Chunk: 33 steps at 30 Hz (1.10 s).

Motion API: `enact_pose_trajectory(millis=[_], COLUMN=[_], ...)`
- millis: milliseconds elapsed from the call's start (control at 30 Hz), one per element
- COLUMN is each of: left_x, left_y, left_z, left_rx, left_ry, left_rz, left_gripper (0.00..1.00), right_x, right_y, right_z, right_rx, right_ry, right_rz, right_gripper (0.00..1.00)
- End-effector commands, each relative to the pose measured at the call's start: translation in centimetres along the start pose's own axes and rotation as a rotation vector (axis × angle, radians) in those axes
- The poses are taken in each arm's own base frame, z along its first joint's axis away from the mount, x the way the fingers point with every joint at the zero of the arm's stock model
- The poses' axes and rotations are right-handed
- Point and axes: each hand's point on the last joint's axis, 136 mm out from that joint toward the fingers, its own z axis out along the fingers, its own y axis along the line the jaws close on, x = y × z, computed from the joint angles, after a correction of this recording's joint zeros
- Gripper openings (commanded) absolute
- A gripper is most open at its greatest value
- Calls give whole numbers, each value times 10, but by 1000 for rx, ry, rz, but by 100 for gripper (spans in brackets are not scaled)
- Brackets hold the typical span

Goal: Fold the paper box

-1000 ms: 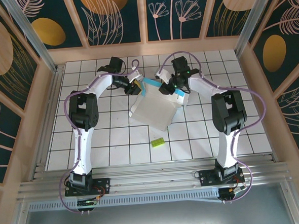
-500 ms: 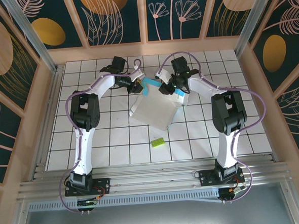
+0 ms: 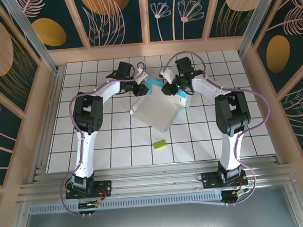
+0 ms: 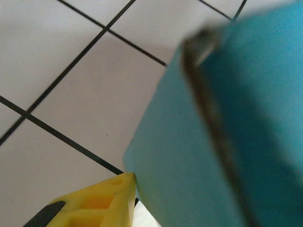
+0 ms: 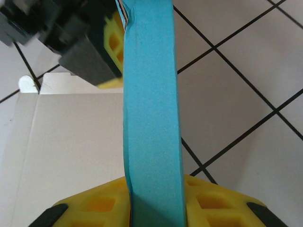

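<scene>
The teal flap's corner (image 4: 201, 75) lies at a slant across my left gripper, and the paper box is crooked. Next, my left gripper opens and pinches that corner (image 3: 148, 85) straight on.
The paper box (image 3: 156, 113) lies pale side up in the middle of the table, with its teal far flap (image 3: 157, 86) raised. My left gripper (image 3: 141, 88) is at the flap's left end. In the left wrist view one yellow finger (image 4: 104, 201) presses against the teal sheet (image 4: 213, 142), which hides the other finger. My right gripper (image 3: 175, 90) is at the flap's middle. In the right wrist view the teal flap (image 5: 151, 94) stands on edge between my yellow fingers (image 5: 94, 205), which are shut on it. The left gripper's finger (image 5: 112, 42) shows beyond.
A small lime-green block (image 3: 159, 143) lies on the tiled table (image 3: 102, 142) nearer the arm bases, in front of the box. Wooden walls (image 3: 47, 99) enclose the table on the left, right and far sides.
My left gripper has moved right, onto the left end of the teal flap, and closed there. The right gripper has kept its grip and place.
</scene>
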Motion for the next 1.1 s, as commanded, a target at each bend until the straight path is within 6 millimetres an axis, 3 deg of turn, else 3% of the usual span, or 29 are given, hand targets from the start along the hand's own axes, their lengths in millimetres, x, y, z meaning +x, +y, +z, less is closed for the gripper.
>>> enact_pose_trajectory(millis=[0, 433, 467, 567, 633, 800, 933, 1067], left_x=[-5, -9, -10, -16, -23, -35, -30, -26], left_y=[0, 19, 19, 11, 8, 8, 14, 20], left_z=[3, 11, 11, 13, 11, 5, 7, 5], left_rx=[-39, -160, -166, -153, -142, -144, -172, -219], left_ry=[-20, -43, -44, -62, -82, -111, -83, -78], left_rz=[-55, -165, -164, -152, -148, -139, -138, -156], left_gripper=[25, 6, 9, 29, 30, 19, 4, 0], right_x=[-14, -15, -18, -23, -23, -17, -15, -17], right_y=[10, 20, 23, 28, 30, 29, 30, 34], right_z=[2, 4, 3, 1, 2, 4, 3, 2], right_rx=[-94, -144, -153, -172, -174, -163, -161, -171], right_ry=[-46, -62, -74, -105, -109, -84, -85, -98], right_rz=[75, 146, 152, 152, 148, 151, 150, 154], right_gripper=[27, 32, 32, 32, 32, 31, 32, 32])
